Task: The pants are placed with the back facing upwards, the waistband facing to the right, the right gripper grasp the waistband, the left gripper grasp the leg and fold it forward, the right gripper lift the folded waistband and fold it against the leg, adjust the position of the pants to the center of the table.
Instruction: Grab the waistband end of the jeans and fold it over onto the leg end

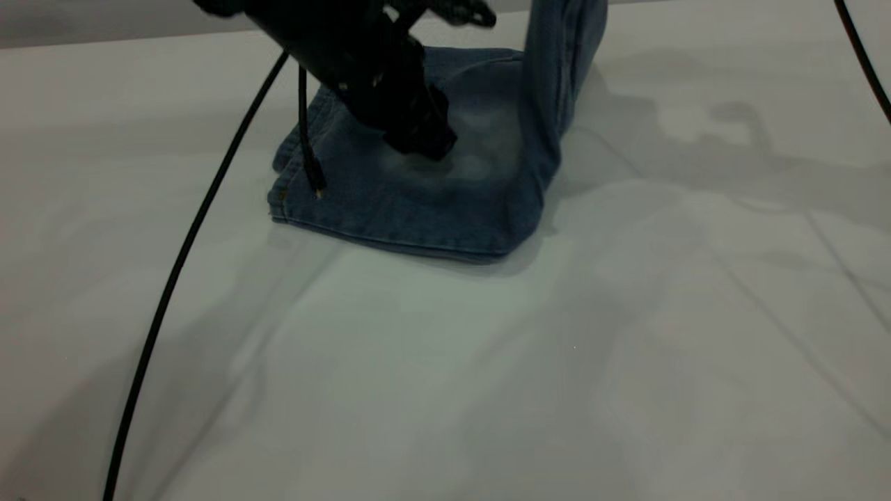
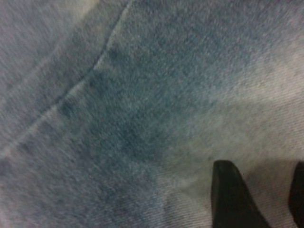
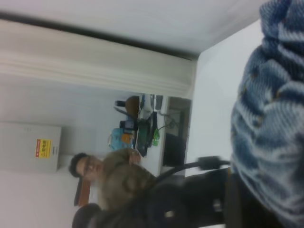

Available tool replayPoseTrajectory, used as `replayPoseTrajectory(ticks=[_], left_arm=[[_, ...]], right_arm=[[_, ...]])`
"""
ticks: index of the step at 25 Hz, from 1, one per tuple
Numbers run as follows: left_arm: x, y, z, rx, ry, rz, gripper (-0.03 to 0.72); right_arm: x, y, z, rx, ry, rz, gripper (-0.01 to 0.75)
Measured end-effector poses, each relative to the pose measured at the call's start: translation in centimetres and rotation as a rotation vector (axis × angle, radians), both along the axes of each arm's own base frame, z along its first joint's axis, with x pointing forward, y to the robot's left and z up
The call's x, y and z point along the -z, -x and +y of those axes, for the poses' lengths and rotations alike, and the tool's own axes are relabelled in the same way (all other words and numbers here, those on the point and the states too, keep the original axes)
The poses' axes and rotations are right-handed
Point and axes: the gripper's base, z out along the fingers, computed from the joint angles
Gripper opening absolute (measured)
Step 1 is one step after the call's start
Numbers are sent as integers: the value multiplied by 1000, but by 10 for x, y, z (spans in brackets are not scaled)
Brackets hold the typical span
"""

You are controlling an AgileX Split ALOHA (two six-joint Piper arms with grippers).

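Note:
Next, my left gripper moves back out of the way before my right gripper brings the waistband over the leg (image 1: 359, 179). My left gripper is blocking the pale patch (image 1: 484, 146) where the raised cloth has to fold.
The blue denim pants (image 1: 431, 202) lie folded on the white table (image 1: 487, 383), the leg end (image 1: 362, 209) flat toward the left with its hem near the front. My left gripper (image 1: 421, 142) presses down on a pale faded patch; its fingertips (image 2: 228, 194) stand apart on the cloth, open. The right side of the pants (image 1: 564, 62) rises steeply out of the top of the exterior view. The right wrist view shows the gathered waistband (image 3: 270, 118) bunched against my right gripper (image 3: 240, 202), shut on it. That gripper is outside the exterior view.
A black cable (image 1: 181, 257) runs from the left arm across the table's left side, and another (image 1: 863, 56) crosses the top right corner. In the right wrist view a person (image 3: 90, 166) sits beyond the table by a cluttered desk (image 3: 142, 133).

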Motion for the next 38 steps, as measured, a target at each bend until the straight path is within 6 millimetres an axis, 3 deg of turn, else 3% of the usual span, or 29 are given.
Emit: replayPoseTrajectory(ticks=[6,12,17,27,33,38], left_arm=[[7,8,-13,28,-5,7,307],[7,26,-41,99,-5,5,307],[-4,20,-35,78,9,-14,307],[-88,-6,3,-17,87,-178,307],[-162,-11,35,-80,148,-318,307],[-234,11,43,-71,216,-448,307]], right_arm=[[-13,3,1,-4,7,-38,97],[-20,4,1,-4,8,-55,97],[-21,4,1,-3,5,-59,97],[-18,6,2,-34,47,-82,97],[-15,12,30,-120,84,-112,97],[-8,12,60,-121,180,-132,97]])
